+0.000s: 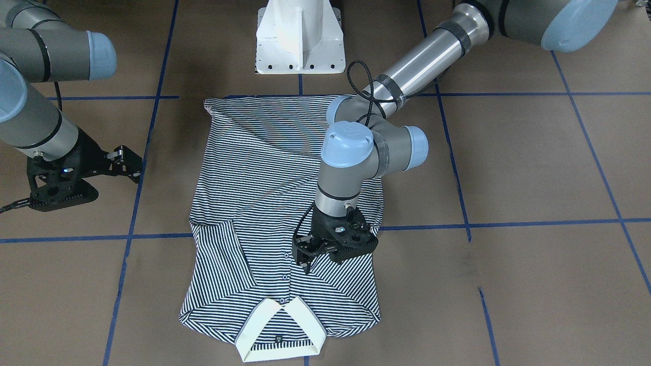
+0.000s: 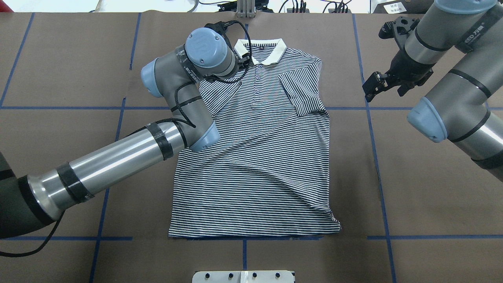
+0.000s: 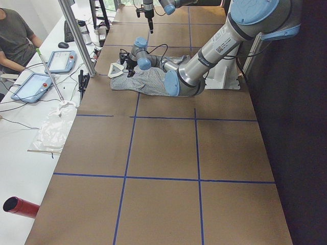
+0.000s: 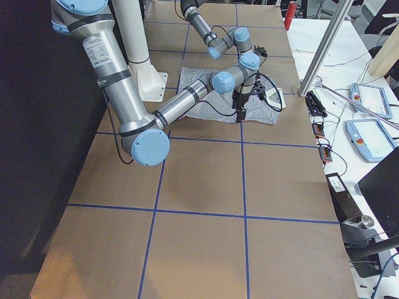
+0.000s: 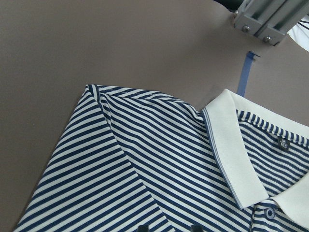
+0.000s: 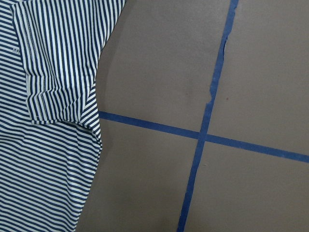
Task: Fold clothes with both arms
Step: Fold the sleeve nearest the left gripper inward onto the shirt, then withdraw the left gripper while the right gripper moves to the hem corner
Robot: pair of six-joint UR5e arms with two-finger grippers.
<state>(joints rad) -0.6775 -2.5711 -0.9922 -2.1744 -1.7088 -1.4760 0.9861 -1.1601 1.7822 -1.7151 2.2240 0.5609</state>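
Observation:
I expect the cream collar (image 1: 280, 352) to slide along when I lift and pull the shirt's hem, since the striped polo shirt lies spread full length with little slack (image 1: 259, 183).
The striped polo shirt (image 2: 259, 157) lies flat and face up on the brown table, its cream collar (image 2: 271, 55) at the far end from the robot. Both sleeves are folded in over the chest (image 1: 224, 254). My left gripper (image 1: 306, 259) points down just over the shirt beside the button placket, near the collar. In the left wrist view its two fingertips show apart at the bottom edge above the stripes (image 5: 145, 169), so it is open. My right gripper (image 2: 375, 84) hangs open over bare table, to the side of the folded sleeve (image 6: 48, 72), holding nothing.
The white pedestal base (image 1: 300, 40) stands at the shirt's hem end. Blue tape lines (image 6: 207, 135) cross the brown table. Along the far table edge a metal post (image 5: 265, 19) rises. A person (image 3: 15, 35) sits at a side bench with control tablets (image 3: 36, 84).

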